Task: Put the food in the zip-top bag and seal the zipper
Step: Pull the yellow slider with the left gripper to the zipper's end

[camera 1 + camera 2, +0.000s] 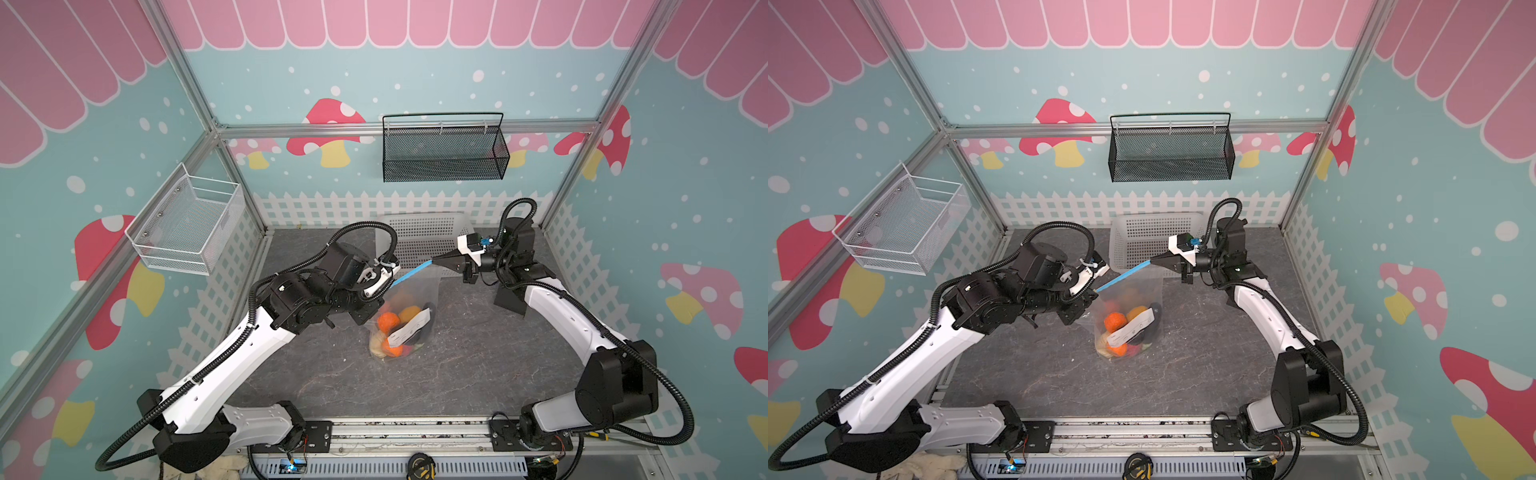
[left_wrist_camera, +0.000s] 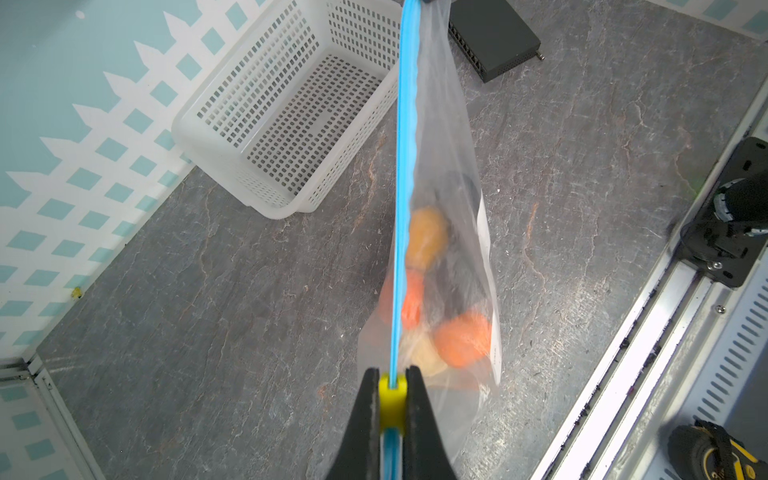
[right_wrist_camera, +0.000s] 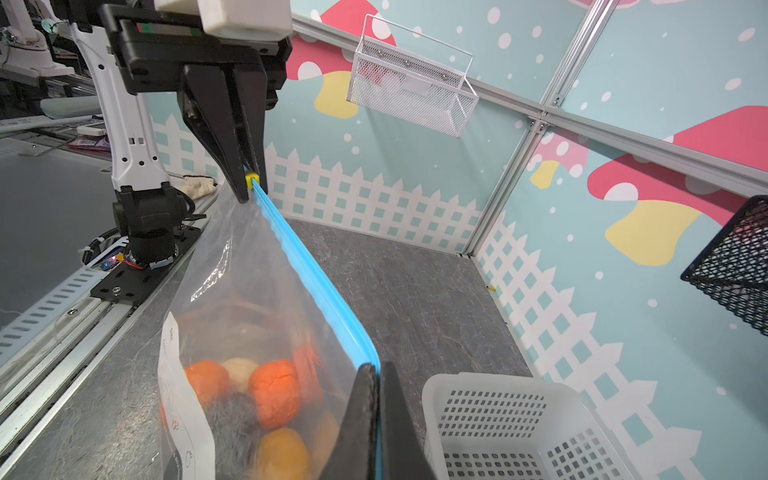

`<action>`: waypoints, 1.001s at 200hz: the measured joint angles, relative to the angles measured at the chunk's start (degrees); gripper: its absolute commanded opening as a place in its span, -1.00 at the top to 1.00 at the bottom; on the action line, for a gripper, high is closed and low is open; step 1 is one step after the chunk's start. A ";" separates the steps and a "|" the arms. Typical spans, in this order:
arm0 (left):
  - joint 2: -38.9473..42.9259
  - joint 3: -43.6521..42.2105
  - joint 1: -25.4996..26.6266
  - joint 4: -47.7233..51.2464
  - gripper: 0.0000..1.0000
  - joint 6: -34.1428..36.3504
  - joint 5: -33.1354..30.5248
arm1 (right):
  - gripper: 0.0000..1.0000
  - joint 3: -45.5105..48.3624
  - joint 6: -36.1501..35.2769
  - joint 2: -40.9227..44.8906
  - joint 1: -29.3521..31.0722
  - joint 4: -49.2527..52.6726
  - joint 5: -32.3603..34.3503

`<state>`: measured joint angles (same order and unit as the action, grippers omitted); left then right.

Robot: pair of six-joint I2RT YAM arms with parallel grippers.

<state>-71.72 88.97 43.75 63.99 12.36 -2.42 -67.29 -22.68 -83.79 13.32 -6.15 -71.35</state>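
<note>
The zipper (image 1: 413, 271) is tight from my right gripper into the yellow tab, so my left gripper should keep pulling until the yellow tab gets to the zipper's loose end (image 2: 390, 465).
The clear zip-top bag (image 1: 415, 297) hangs between both grippers, its lower end resting on the table. The food (image 1: 390, 328) is inside it: orange, yellow-orange, cream and black pieces (image 3: 274, 390). The light-blue zipper (image 2: 402, 166) runs taut from one gripper to the other. My left gripper (image 2: 391, 374) is shut on the yellow tab (image 2: 391, 399) at the zipper's left end (image 1: 1100, 287). At the opposite end of the zipper (image 3: 307, 266), my right gripper (image 3: 378, 365) is shut on the blue strip. In both top views the strip (image 1: 411, 272) slopes up toward the right gripper (image 1: 434, 261).
A white perforated basket (image 1: 424, 237) stands on the table just behind the bag, close to the right gripper (image 1: 1152, 261). A black box (image 2: 494, 37) lies by the right arm. A white wire basket (image 1: 187, 224) and a black mesh basket (image 1: 444, 149) hang on the walls.
</note>
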 measured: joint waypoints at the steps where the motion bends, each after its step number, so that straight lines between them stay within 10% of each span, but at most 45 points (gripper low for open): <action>1: 0.04 -0.02 0.00 0.09 1.00 0.00 -0.02 | 1.00 0.00 0.00 0.00 0.00 0.02 0.02; 200: 5.27 -2.34 0.22 7.21 1.00 -3.65 -4.31 | 1.00 0.00 -0.28 0.35 -1.01 0.85 2.34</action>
<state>-66.46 86.63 43.97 71.20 8.71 -6.72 -67.29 -22.96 -83.44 12.32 -5.30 -69.01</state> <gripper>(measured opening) 0.064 0.052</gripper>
